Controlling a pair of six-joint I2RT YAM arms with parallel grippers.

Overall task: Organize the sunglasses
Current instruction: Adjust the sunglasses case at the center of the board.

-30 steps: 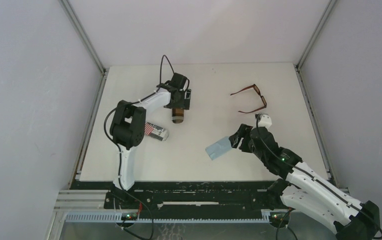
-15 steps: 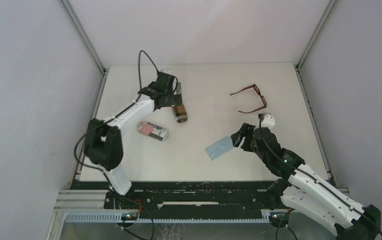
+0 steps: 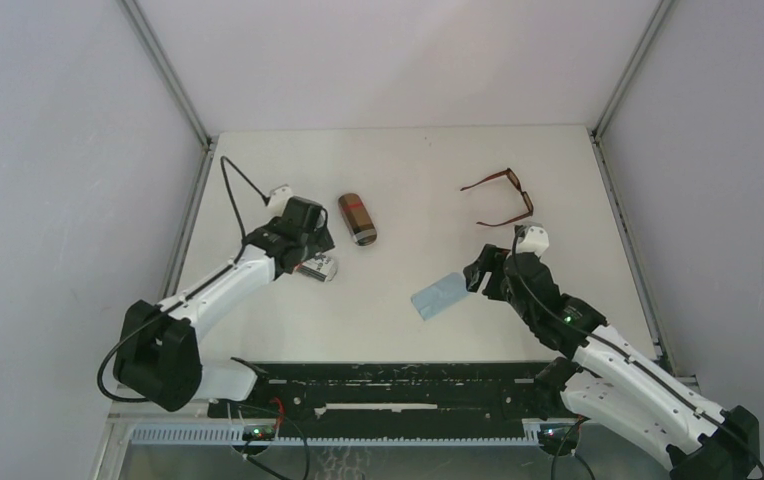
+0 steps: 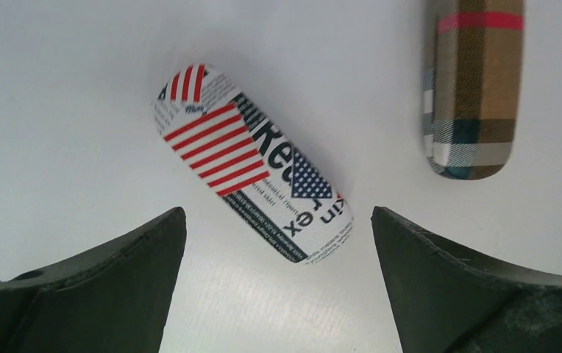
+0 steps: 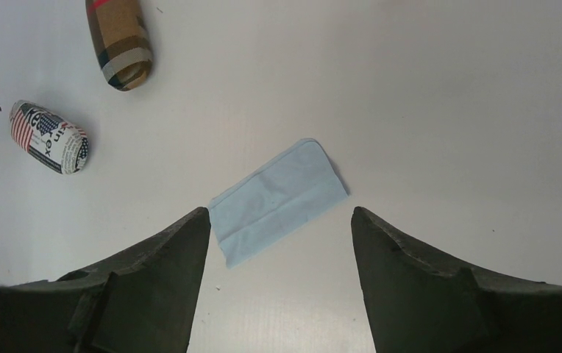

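Note:
My left gripper keeps lowering, as the flag-print case's near end point(image 4: 309, 229) lies free within the fingers' width, until they're on either side of that end point(image 3: 323, 268), then close.
The dark brown sunglasses point(image 3: 503, 197) lie open on the table at the back right, apart from both grippers. My left gripper point(image 3: 310, 258) is open and empty just above the flag-print case point(image 3: 324, 268). In the left wrist view point(image 4: 278, 213) its jaws stand wide, with the case point(image 4: 252, 194) lying diagonally ahead of the gap. My right gripper point(image 3: 473, 278) is open and empty at the right edge of a light blue cloth point(image 3: 439, 294). In the right wrist view point(image 5: 279, 212) the cloth point(image 5: 278, 198) lies flat ahead of the jaws.
A brown plaid case point(image 3: 357, 218) lies closed behind the flag-print case, also in the left wrist view point(image 4: 473, 81) and the right wrist view point(image 5: 120, 40). The flag-print case shows in the right wrist view point(image 5: 48, 137) too. Walls enclose the white table point(image 3: 408, 160).
My left arm has drawn back from the plaid case toward the near left and now hangs over the flag-print case. The plaid case stays on the table. The right arm has barely moved.

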